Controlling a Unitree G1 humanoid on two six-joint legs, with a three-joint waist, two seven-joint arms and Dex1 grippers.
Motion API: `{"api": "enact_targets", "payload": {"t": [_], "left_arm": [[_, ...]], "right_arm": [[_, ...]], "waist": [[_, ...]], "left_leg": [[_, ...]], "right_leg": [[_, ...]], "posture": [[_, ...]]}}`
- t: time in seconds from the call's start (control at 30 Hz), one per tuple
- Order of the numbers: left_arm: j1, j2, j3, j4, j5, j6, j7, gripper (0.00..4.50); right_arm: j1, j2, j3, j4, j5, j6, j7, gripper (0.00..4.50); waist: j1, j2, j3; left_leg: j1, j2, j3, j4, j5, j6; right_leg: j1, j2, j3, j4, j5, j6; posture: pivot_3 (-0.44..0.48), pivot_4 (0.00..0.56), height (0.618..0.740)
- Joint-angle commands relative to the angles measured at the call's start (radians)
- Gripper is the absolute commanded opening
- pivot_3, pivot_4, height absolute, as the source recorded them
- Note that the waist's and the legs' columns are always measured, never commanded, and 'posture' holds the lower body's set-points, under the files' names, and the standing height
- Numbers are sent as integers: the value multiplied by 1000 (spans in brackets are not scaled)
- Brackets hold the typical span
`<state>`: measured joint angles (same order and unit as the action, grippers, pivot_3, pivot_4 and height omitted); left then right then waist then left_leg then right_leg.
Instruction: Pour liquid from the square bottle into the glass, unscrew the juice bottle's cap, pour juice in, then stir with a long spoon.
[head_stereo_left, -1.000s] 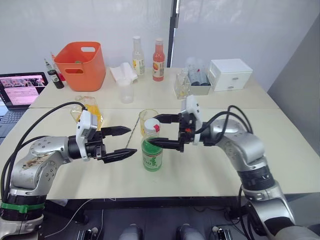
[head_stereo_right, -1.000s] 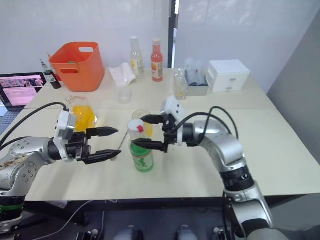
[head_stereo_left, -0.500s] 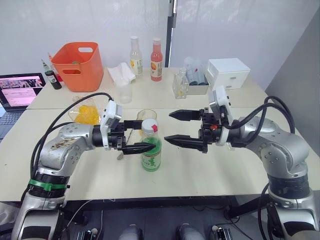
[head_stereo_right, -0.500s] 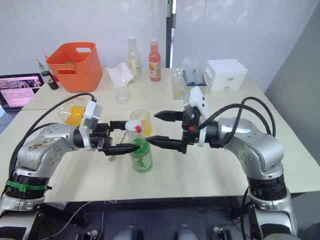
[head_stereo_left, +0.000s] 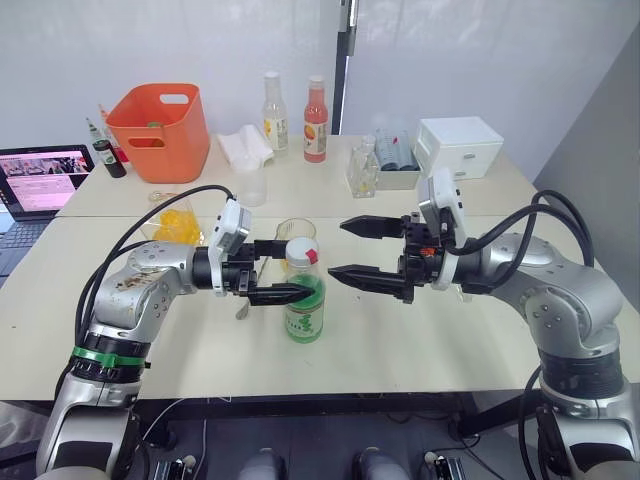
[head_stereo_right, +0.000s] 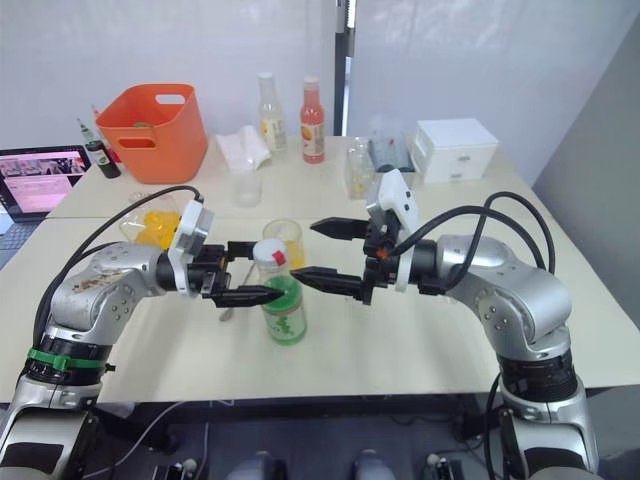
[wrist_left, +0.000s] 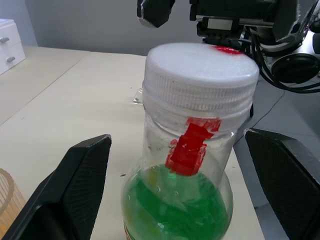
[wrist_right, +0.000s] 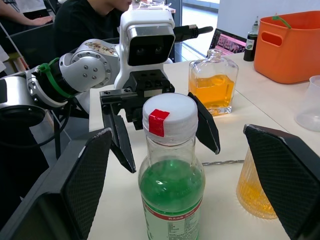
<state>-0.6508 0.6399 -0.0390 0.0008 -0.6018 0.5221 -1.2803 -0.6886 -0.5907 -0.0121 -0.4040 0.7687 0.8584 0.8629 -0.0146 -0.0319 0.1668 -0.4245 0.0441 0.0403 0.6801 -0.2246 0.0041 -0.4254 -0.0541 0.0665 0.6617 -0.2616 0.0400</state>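
My gripper will turn the cap (head_stereo_left: 302, 250) in place with the first twist, and the cap will stay on the juice bottle, because a deep ridged skirt (wrist_right: 170, 134) goes around the bottle's neck.
The juice bottle (head_stereo_left: 304, 305), green inside, stands upright at the table's middle with its white, red-marked cap (head_stereo_left: 301, 251) on. My left gripper (head_stereo_left: 295, 268) is open, one finger on each side of the bottle's neck, with gaps showing in the left wrist view. My right gripper (head_stereo_left: 337, 248) is open just right of the cap, apart from it. Behind the bottle stands the glass (head_stereo_left: 293, 234) holding orange liquid. The square bottle (head_stereo_left: 178, 225) sits further left. The long spoon (wrist_right: 220, 162) lies on the table between them, mostly hidden by my left gripper.
An orange basket (head_stereo_left: 158, 130), small dark bottles (head_stereo_left: 110, 155) and a laptop (head_stereo_left: 40, 180) are at the back left. A cloudy cup (head_stereo_left: 252, 185), two slim bottles (head_stereo_left: 317, 105), a small square bottle (head_stereo_left: 362, 172) and a white drawer box (head_stereo_left: 458, 147) stand further back. A person (wrist_right: 85, 20) sits beyond.
My right gripper has drawn back to the right from around the bottle's cap. My left gripper has moved right and now straddles the bottle's neck. Since half a second ago little has moved.
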Motion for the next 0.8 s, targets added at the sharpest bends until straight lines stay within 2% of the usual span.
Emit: {"api": "enact_targets", "payload": {"t": [0.03, 0.07, 0.33, 0.57, 0.8], "left_arm": [[-19, -2, 18, -6, -5, -17, -11, 4500], [-18, -4, 20, -6, -5, -17, -12, 3955], [-10, -9, 21, 3, 3, -23, -20, 1475], [-4, -18, 19, -1, 10, -46, -20, 1382], [11, -28, 13, 4, 44, -102, -21, 1382]], "right_arm": [[-7, -13, -16, -39, 18, -6, -6, 4448], [-6, -14, -15, -40, 19, -6, -6, 4500], [-9, -15, -13, -43, 19, -7, -11, 4500], [-19, -11, 9, -45, 2, -16, -19, 4500], [-79, 52, 85, -40, -41, -10, -93, 4500]], "waist": [[0, 0, 0], [0, 0, 0], [0, 0, 0], [0, 0, 0], [0, 0, 0]], "left_leg": [[0, 0, 0, 0, 0, 0], [0, 0, 0, 0, 0, 0], [0, 0, 0, 0, 0, 0], [0, 0, 0, 0, 0, 0], [0, 0, 0, 0, 0, 0]], "right_leg": [[0, 0, 0, 0, 0, 0], [0, 0, 0, 0, 0, 0], [0, 0, 0, 0, 0, 0], [0, 0, 0, 0, 0, 0], [0, 0, 0, 0, 0, 0]], "posture": [[0, 150, 715], [0, 150, 715], [0, 150, 715], [0, 150, 715], [0, 150, 715]]}}
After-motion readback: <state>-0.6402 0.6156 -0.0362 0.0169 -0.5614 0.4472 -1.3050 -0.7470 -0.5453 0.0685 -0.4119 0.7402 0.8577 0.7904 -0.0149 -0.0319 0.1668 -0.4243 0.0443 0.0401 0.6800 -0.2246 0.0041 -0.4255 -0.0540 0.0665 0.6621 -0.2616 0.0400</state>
